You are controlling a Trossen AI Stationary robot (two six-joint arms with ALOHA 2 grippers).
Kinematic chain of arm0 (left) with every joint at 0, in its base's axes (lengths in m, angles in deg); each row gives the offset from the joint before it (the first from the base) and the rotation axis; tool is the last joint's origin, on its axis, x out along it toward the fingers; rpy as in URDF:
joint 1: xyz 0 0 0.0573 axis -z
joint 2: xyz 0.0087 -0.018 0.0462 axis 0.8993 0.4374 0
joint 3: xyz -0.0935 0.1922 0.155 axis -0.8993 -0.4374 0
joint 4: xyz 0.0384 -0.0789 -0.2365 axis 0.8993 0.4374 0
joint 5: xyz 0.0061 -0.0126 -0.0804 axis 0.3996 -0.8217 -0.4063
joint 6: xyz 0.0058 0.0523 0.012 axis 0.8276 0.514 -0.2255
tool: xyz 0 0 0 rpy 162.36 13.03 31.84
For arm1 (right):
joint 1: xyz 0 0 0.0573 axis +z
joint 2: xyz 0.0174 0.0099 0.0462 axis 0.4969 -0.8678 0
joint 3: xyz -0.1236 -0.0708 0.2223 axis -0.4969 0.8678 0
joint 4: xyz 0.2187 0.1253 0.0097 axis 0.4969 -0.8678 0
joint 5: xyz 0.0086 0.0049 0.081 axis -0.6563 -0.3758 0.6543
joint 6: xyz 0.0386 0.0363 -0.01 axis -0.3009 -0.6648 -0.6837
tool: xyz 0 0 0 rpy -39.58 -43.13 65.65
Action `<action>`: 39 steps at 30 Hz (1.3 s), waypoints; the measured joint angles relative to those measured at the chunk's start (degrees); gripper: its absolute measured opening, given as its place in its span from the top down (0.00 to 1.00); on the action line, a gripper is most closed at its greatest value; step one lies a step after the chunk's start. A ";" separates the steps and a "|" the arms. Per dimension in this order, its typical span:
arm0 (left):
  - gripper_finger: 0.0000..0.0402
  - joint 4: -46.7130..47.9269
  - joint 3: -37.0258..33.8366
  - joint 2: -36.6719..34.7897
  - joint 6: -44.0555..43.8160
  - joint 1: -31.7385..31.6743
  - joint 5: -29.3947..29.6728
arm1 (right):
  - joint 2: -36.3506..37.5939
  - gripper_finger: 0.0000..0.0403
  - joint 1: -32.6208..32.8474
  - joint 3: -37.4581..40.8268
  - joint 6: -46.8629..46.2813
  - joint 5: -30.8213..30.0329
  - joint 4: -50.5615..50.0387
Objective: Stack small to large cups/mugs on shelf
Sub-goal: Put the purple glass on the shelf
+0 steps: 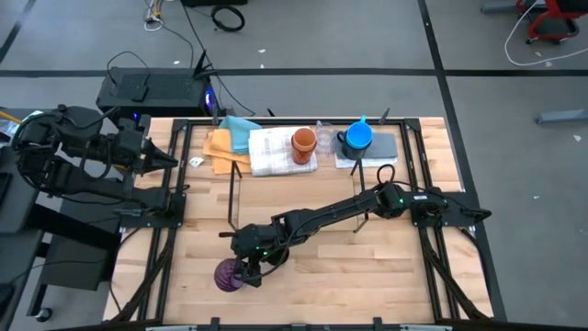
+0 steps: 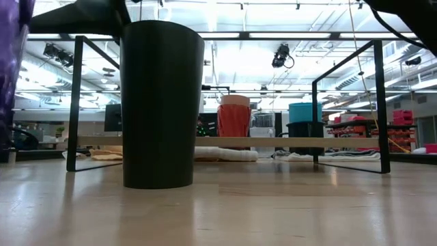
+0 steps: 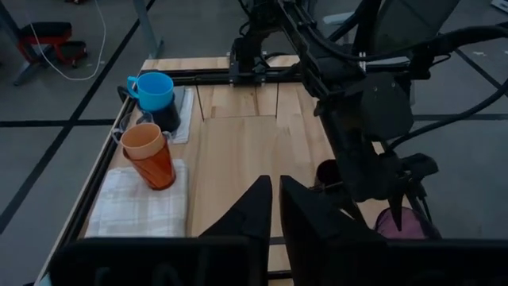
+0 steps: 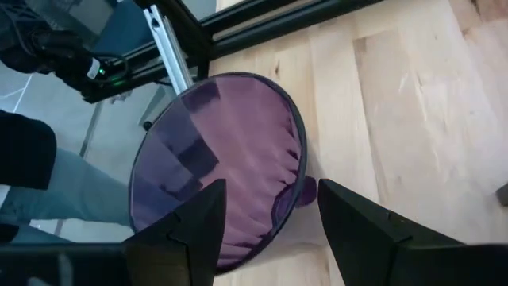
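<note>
The purple cup will tilt and its base will swing out when I lift it, because my right gripper is at a slant over one side of the purple cup's rim (image 4: 297, 184).
A purple cup (image 4: 214, 159) stands upright on the table near its front left, also seen from above (image 1: 227, 275). My right gripper (image 4: 270, 187) is open and slants down over it. One finger is above the cup's mouth and the other outside its wall; no touch shows. A black cup (image 2: 161, 102) stands beside it. At the back stand an orange cup (image 1: 303, 144), a clear glass (image 1: 323, 138) and a blue cup (image 3: 151, 87) on a dark mug (image 3: 164, 117). The black-rod shelf (image 2: 75, 102) spans the middle. My left gripper (image 3: 275, 191) waits shut at the left edge.
Folded cloths lie along the far edge: orange and teal (image 1: 225, 138), a white checked towel (image 1: 273, 152) under the orange cup, and a grey one (image 1: 381, 147). Black rails (image 1: 175, 184) run along both table sides. Bare wood lies at the front right (image 1: 367, 276).
</note>
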 joint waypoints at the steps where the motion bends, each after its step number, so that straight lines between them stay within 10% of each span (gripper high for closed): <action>1: 0.92 0.37 0.00 -0.02 0.00 0.00 0.00 | -0.02 0.49 0.00 0.00 -0.21 -0.02 0.04; 20: 0.93 0.86 0.00 -0.02 0.03 0.00 0.00 | -0.02 0.88 -0.55 0.00 0.05 1.82 2.41; 39: 0.92 0.97 0.00 -0.04 0.09 0.00 0.00 | 0.11 0.98 -0.68 -0.82 1.48 1.99 1.33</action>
